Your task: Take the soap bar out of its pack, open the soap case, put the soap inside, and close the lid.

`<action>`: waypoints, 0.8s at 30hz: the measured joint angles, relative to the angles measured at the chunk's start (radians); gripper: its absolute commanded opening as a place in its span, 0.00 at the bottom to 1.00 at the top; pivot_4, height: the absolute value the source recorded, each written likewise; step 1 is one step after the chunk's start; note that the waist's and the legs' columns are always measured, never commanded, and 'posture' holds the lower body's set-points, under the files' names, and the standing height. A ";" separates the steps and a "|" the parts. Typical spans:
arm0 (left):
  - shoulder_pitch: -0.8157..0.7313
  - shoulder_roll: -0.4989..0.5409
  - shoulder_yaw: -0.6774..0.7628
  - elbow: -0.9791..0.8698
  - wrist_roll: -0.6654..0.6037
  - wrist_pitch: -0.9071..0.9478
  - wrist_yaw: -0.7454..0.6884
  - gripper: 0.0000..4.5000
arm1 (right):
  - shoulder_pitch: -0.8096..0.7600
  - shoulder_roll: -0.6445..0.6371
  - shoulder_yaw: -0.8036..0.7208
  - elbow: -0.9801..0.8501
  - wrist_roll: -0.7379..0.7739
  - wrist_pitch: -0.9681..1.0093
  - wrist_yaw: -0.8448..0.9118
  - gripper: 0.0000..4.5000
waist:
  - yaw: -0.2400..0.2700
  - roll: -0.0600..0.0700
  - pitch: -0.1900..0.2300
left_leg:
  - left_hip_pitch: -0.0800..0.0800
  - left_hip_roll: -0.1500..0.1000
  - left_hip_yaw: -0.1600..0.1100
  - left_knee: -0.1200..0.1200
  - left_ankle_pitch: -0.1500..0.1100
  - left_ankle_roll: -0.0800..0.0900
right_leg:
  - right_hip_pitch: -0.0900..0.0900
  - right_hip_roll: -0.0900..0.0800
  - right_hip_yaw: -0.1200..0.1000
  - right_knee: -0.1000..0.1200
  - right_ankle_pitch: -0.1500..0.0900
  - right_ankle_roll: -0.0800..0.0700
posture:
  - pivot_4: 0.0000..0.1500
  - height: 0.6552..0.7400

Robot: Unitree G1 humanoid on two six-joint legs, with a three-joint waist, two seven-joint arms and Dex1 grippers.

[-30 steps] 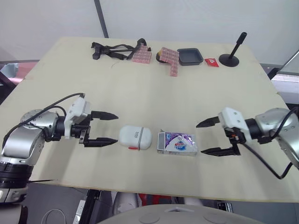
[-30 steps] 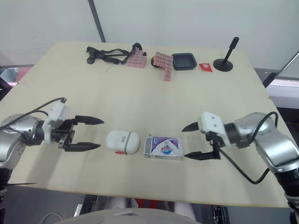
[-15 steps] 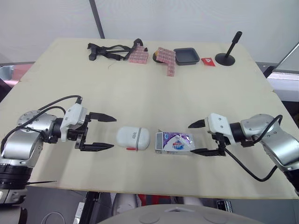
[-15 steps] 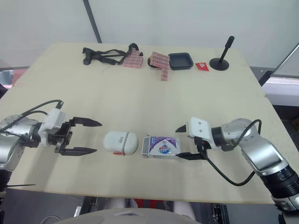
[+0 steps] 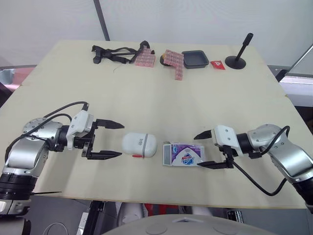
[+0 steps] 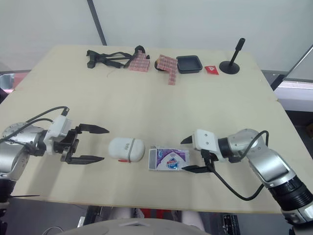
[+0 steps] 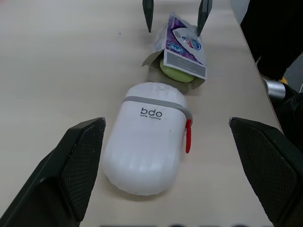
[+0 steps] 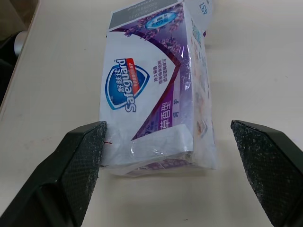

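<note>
I expect the short lid (image 5: 151, 145) beyond the grey band (image 5: 145, 146) to come off in one piece when I pull, because that band goes around the white soap case near one end.
A purple and white soap pack (image 5: 183, 154) lies near the table's front edge, its end flap open toward the left with a green soap bar (image 7: 177, 73) showing inside. Just left of it rests a shut white soap case (image 5: 139, 145) with a red clasp. My right gripper (image 5: 207, 149) is open, its fingertips level with the pack's right end, one on each side of it and not touching it. My left gripper (image 5: 117, 140) is open too, a short gap left of the case, fingers pointing at it.
Along the table's far edge lie a black strap bundle (image 5: 115, 53), pink checked packets (image 5: 146, 59), a dark tray (image 5: 195, 58), a small red sachet (image 5: 218, 64) and a black stand (image 5: 240, 53). The table's front edge (image 5: 161, 200) runs close below both grippers.
My right gripper has slid left until its open fingers reach the pack's right end. The left gripper has edged slightly right toward the case. The case stays put, while the pack has shifted slightly toward the table's front edge.
</note>
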 measured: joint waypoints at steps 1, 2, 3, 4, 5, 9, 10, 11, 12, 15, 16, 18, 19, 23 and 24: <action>0.003 0.000 0.000 -0.001 0.000 0.000 0.002 0.99 | 0.001 0.000 0.000 -0.001 0.002 0.001 0.000 1.00 | 0.000 0.000 0.000 | 0.000 0.000 0.000 0.000 0.000 0.000 | 0.000 0.000 0.000 0.000 0.000 0.000 | 1.00 1.00; 0.007 0.000 0.000 -0.002 0.000 0.001 0.005 0.99 | 0.002 0.000 -0.001 -0.001 0.003 0.002 0.000 1.00 | 0.000 0.000 0.000 | 0.000 0.000 0.000 0.000 0.000 0.000 | 0.000 0.000 0.000 0.000 0.000 0.000 | 1.00 1.00; 0.010 0.000 -0.001 -0.002 0.000 0.002 0.007 0.99 | 0.002 0.000 -0.003 -0.002 0.006 0.004 0.000 1.00 | 0.000 0.000 0.000 | 0.000 0.000 0.000 0.000 0.000 0.000 | 0.000 0.000 0.000 0.000 0.000 0.000 | 1.00 1.00; 0.010 0.000 -0.001 -0.003 0.000 0.002 0.009 0.99 | 0.002 0.000 -0.007 -0.003 0.008 0.004 0.000 1.00 | 0.000 0.000 0.000 | 0.000 0.000 0.000 0.000 0.000 0.000 | 0.000 0.000 0.000 0.000 0.000 0.000 | 1.00 1.00; 0.011 0.000 -0.001 -0.003 0.000 0.003 0.010 0.99 | 0.002 0.000 -0.010 -0.003 0.009 0.006 0.000 1.00 | 0.000 0.000 0.000 | 0.000 0.000 0.000 0.000 0.000 0.000 | 0.000 0.000 0.000 0.000 0.000 0.000 | 1.00 1.00; 0.014 0.000 -0.001 -0.003 0.000 0.011 0.015 0.99 | 0.002 -0.001 -0.028 -0.013 0.027 0.024 0.000 1.00 | 0.000 0.000 0.000 | 0.000 0.000 0.000 0.000 0.000 0.000 | 0.000 0.000 0.000 0.000 0.000 0.000 | 1.00 1.00; 0.014 0.000 -0.001 -0.003 0.000 0.014 0.017 0.99 | 0.002 -0.002 -0.041 -0.026 0.042 0.037 0.001 1.00 | 0.000 0.000 0.000 | 0.000 0.000 0.000 0.000 0.000 0.000 | 0.000 0.000 0.000 0.000 0.000 0.000 | 1.00 1.00; 0.014 0.000 -0.001 -0.004 0.000 0.015 0.017 0.99 | 0.002 -0.004 -0.054 -0.038 0.054 0.044 0.001 1.00 | 0.000 0.000 0.000 | 0.000 0.000 0.000 0.000 0.000 0.000 | 0.000 0.000 0.000 0.000 0.000 0.000 | 1.00 1.00; 0.014 0.000 -0.001 -0.003 0.000 0.016 0.018 0.99 | 0.002 -0.006 -0.058 -0.044 0.060 0.046 0.002 1.00 | 0.000 0.000 0.000 | 0.000 0.000 0.000 0.000 0.000 0.000 | 0.000 0.000 0.000 0.000 0.000 0.000 | 1.00 1.00; 0.014 0.000 -0.001 -0.004 0.000 0.019 0.018 0.99 | 0.006 -0.014 -0.063 -0.057 0.064 0.053 0.004 1.00 | 0.000 0.000 0.000 | 0.000 0.000 0.000 0.000 0.000 0.000 | 0.000 0.000 0.000 0.000 0.000 0.000 | 1.00 1.00; 0.014 0.000 -0.001 -0.004 0.000 0.019 0.018 0.99 | 0.008 -0.016 -0.063 -0.059 0.065 0.054 0.005 1.00 | 0.000 0.000 0.000 | 0.000 0.000 0.000 0.000 0.000 0.000 | 0.000 0.000 0.000 0.000 0.000 0.000 | 1.00 1.00; 0.014 0.000 -0.001 -0.004 0.000 0.019 0.018 0.99 | 0.009 -0.016 -0.063 -0.062 0.065 0.054 0.005 1.00 | 0.000 0.000 0.000 | 0.000 0.000 0.000 0.000 0.000 0.000 | 0.000 0.000 0.000 0.000 0.000 0.000 | 1.00 1.00; 0.014 0.000 -0.001 -0.004 0.000 0.019 0.018 0.99 | 0.009 -0.016 -0.063 -0.062 0.065 0.054 0.005 1.00 | 0.000 0.000 0.000 | 0.000 0.000 0.000 0.000 0.000 0.000 | 0.000 0.000 0.000 0.000 0.000 0.000 | 1.00 1.00; 0.014 0.000 -0.001 -0.003 0.000 0.019 0.018 0.99 | 0.009 -0.016 -0.063 -0.062 0.065 0.055 0.005 1.00 | -0.001 0.000 0.000 | 0.000 0.000 0.000 0.000 0.000 0.000 | 0.000 0.000 0.000 0.000 0.000 0.000 | 1.00 1.00; 0.014 0.000 -0.001 -0.004 0.000 0.019 0.018 0.99 | 0.009 -0.016 -0.063 -0.062 0.065 0.055 0.005 1.00 | -0.001 0.000 0.000 | 0.000 0.000 0.000 0.000 0.000 0.000 | 0.000 0.000 0.000 0.000 0.000 0.000 | 1.00 1.00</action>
